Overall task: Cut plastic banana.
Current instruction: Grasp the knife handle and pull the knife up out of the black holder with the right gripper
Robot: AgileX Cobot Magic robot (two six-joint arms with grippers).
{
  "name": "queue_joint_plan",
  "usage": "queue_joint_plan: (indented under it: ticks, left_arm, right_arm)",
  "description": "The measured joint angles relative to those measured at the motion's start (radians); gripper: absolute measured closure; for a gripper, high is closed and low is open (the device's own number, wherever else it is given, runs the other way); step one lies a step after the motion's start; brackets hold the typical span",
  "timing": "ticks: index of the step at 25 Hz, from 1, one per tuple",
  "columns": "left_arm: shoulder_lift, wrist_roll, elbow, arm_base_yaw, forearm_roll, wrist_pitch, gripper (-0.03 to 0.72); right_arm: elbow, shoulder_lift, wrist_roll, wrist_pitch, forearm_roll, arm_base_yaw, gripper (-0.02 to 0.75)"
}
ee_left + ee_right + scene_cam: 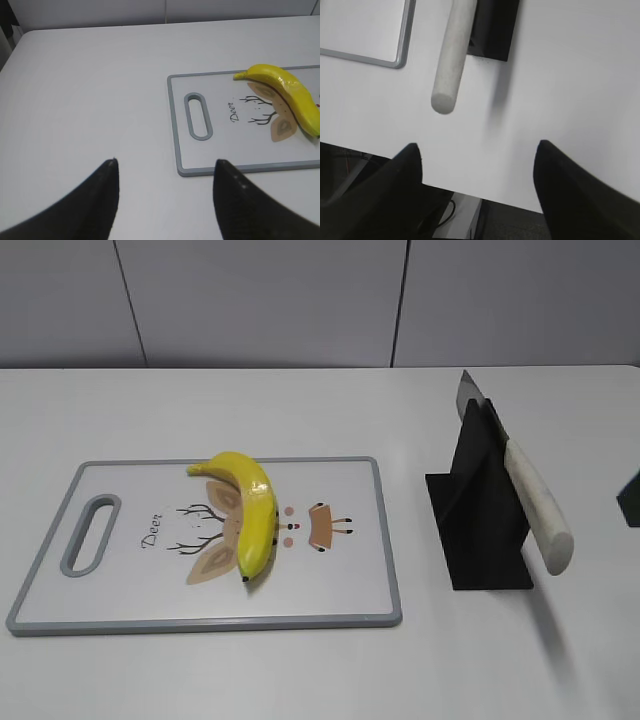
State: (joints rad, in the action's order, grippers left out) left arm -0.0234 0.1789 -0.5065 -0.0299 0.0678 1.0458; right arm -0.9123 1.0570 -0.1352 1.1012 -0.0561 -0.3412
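The knife's pale handle sticks out clear of the black stand toward the open fingers of the robot's right gripper, so that gripper should keep moving forward until they straddle the handle, then close.
The plastic banana is glossy yellow and lies curved on the white cutting board, over its deer print. It also shows in the left wrist view at the right. A knife with a pale handle rests in a black stand to the right of the board. My left gripper is open and empty over bare table, near the board's handle-side corner. My right gripper is open and empty over the table's front edge, short of the knife handle.
The board has a grey rim and a slot handle at its left end. The black stand and a board corner show in the right wrist view. A dark shape sits at the exterior view's right edge.
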Motion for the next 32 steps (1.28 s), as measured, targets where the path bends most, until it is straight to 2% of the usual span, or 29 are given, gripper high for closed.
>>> queue_joint_plan:
  ticks: [8, 25, 29, 31, 32]
  left_arm:
    - [0.0, 0.0, 0.0, 0.0, 0.0, 0.0, 0.118]
    - [0.0, 0.0, 0.0, 0.0, 0.0, 0.0, 0.134]
    - [0.0, 0.0, 0.0, 0.0, 0.0, 0.0, 0.134]
    - [0.0, 0.0, 0.0, 0.0, 0.0, 0.0, 0.137]
    - [0.0, 0.0, 0.0, 0.0, 0.0, 0.0, 0.14]
  right_arm:
    - [-0.146, 0.246, -0.005, -0.003, -0.091, 0.0, 0.211]
    - [-0.153, 0.547, -0.006, -0.108, -0.096, 0.0, 0.218]
    - [-0.153, 0.576, -0.006, -0.108, -0.099, 0.0, 0.311]
    - [-0.153, 0.578, -0.006, -0.108, -0.114, 0.0, 0.422]
    - [-0.153, 0.578, -0.006, -0.108, -0.125, 0.0, 0.52]
